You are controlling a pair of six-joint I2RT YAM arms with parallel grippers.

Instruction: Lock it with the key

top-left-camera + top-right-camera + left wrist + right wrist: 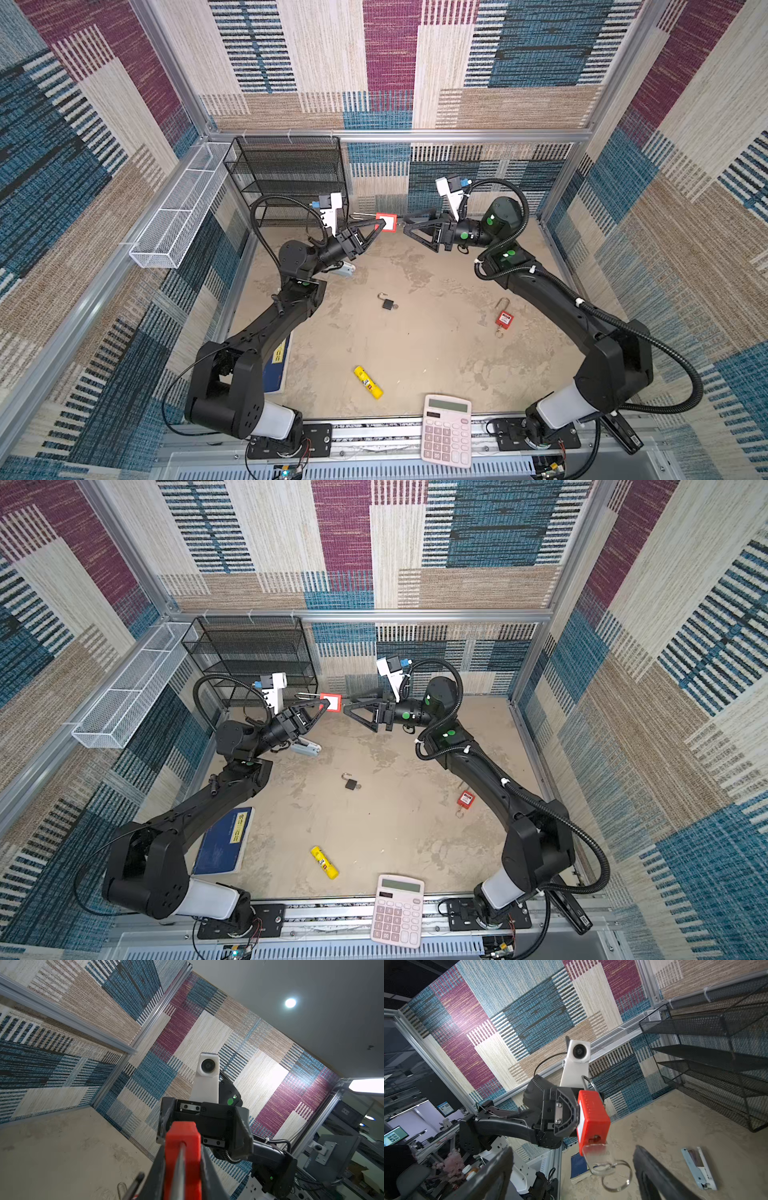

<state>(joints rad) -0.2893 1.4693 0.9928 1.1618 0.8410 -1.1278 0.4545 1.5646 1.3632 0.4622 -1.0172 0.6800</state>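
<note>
My right gripper should take the padlock's key end (596, 1140) so that my left gripper is free to push the shackle, because the red padlock's shackle (362, 215) points away from my right gripper.
My left gripper (380, 226) (324, 706) is shut on a red padlock (384, 222) (330, 701), holding it in the air near the back wall. In the left wrist view the padlock (182, 1147) sits squeezed between both fingers. Its metal shackle (588, 1082) points away from my right arm. A silver key (600, 1157) with a key ring (616, 1176) sticks out of the padlock's (591, 1118) bottom end. My right gripper (409, 226) (349, 706) (572, 1150) faces it, open, with one finger on each side of the key and touching nothing.
On the floor lie a black padlock (388, 303), a second red padlock (503, 318), a yellow glue stick (368, 382), a blue book (276, 365) and a stapler (347, 270); a pink calculator (447, 430) lies on the metal rail between the arm bases. A black mesh shelf (291, 178) and a white basket (183, 212) stand at the back left.
</note>
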